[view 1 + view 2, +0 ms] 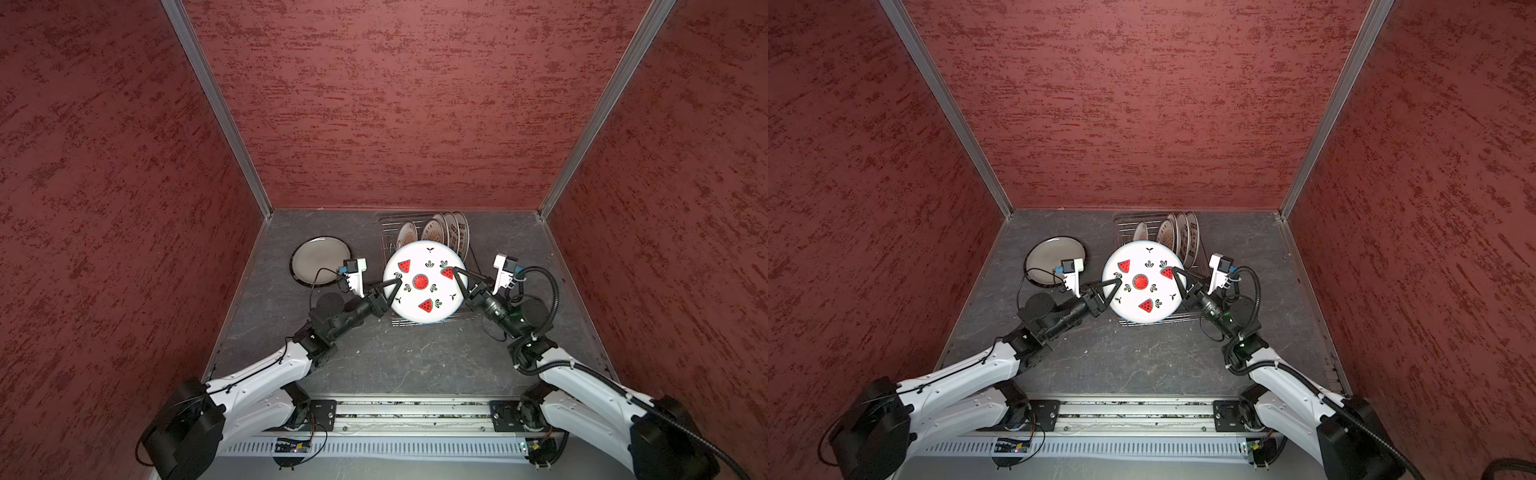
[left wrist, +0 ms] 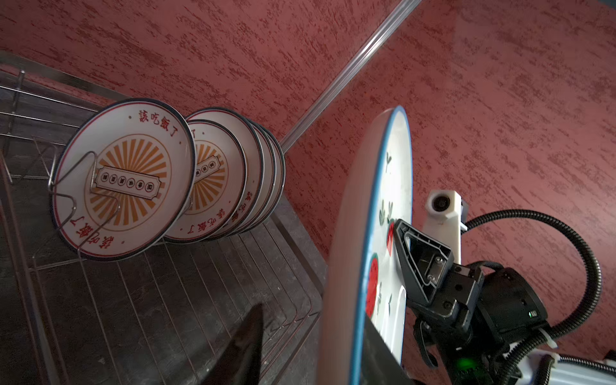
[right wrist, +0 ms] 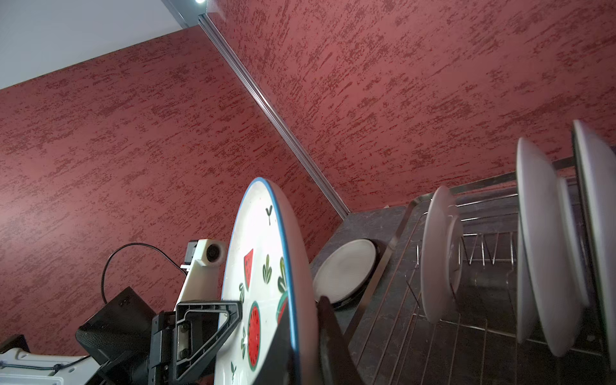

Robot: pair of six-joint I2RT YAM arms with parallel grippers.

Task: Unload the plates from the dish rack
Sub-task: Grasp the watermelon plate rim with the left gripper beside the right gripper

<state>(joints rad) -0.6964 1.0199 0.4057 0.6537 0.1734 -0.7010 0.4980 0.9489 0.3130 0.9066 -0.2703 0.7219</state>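
My left gripper should grab the watermelon-print plate (image 1: 388, 270) by its near rim and stack it where the dark-rimmed plate (image 1: 320, 257) lies, because that spot is far from my right gripper.
A watermelon-print plate (image 1: 424, 282) (image 1: 1142, 282) is held up over the near end of the dish rack (image 1: 388, 237) (image 1: 1125, 226), face toward both top views. My right gripper (image 1: 457, 276) (image 3: 303, 310) is shut on its right rim. My left gripper (image 1: 395, 291) (image 2: 313, 313) straddles the left rim: one finger lies on the printed face, the other stands off from the plate's back with a gap. Several sunburst and ring-print plates (image 1: 446, 230) (image 2: 123, 193) stand upright in the rack's far prongs.
A dark-rimmed plate (image 1: 320, 259) (image 1: 1054, 259) lies flat on the grey table left of the rack, just behind my left wrist. Red walls close in the back and both sides. The rack's wire floor (image 2: 166, 300) lies under the held plate.
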